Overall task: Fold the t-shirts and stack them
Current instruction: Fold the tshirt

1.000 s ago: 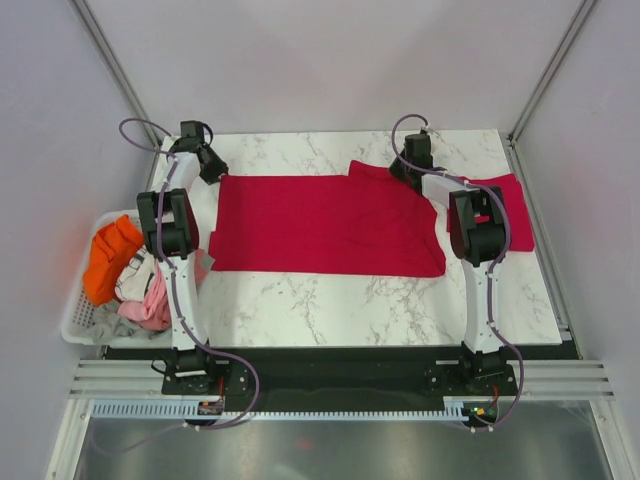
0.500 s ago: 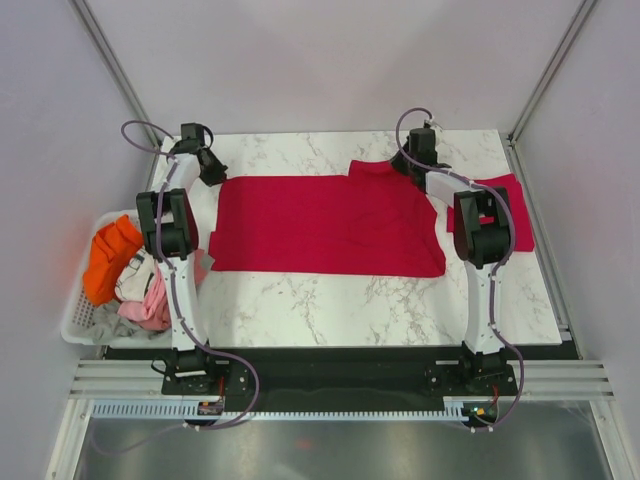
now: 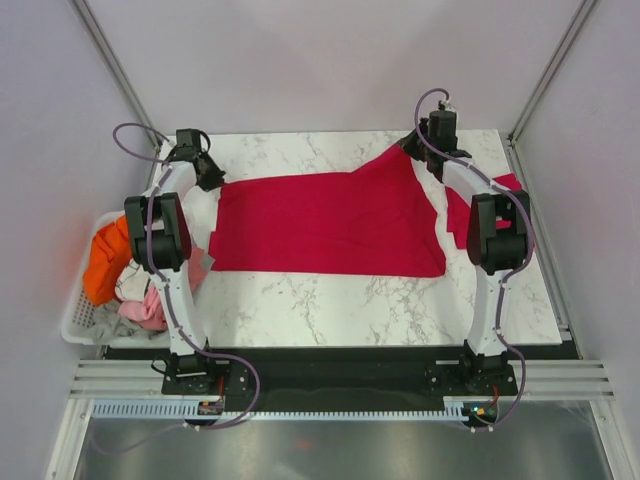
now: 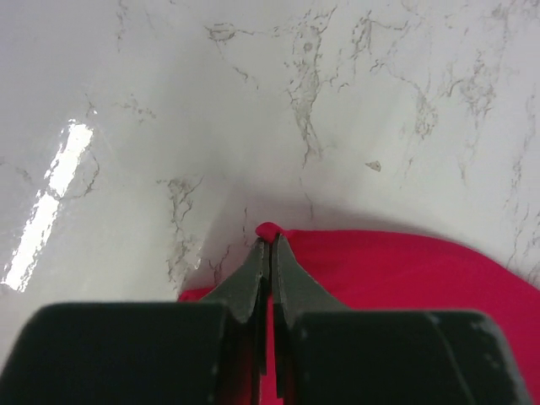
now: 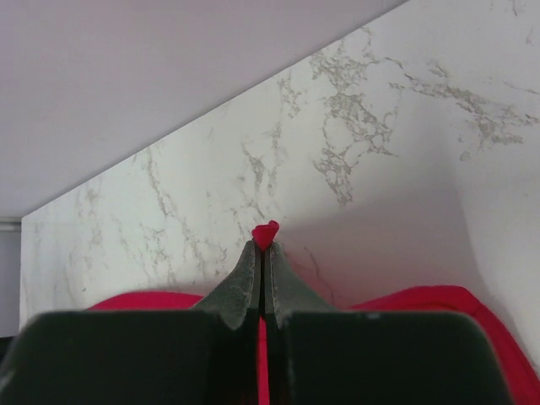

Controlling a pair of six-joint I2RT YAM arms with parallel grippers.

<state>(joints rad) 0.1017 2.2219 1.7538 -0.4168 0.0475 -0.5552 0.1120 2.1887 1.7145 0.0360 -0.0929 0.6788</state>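
The crimson t-shirt's far edge (image 3: 378, 162) slopes up toward the robot's right gripper, so the right gripper should move back level with the left gripper's corner before it folds the edge back toward the robot's base.
A crimson t-shirt (image 3: 320, 225) lies spread across the middle of the marble table. My left gripper (image 3: 210, 175) is shut on its far left corner, red cloth pinched at the tips (image 4: 268, 232). My right gripper (image 3: 425, 150) is shut on its far right corner and holds it lifted above the table; a red tuft shows at the tips (image 5: 266, 234). A second red t-shirt (image 3: 505, 215) lies folded at the right, partly hidden behind the right arm.
A white basket (image 3: 80, 325) with orange, pink and white clothes stands off the table's left edge. Grey walls close in behind and at both sides. Bare marble (image 3: 340, 310) lies in front of the shirt.
My right gripper has risen, lifting the shirt's far right corner off the table. My left gripper has shifted slightly, still at the far left corner.
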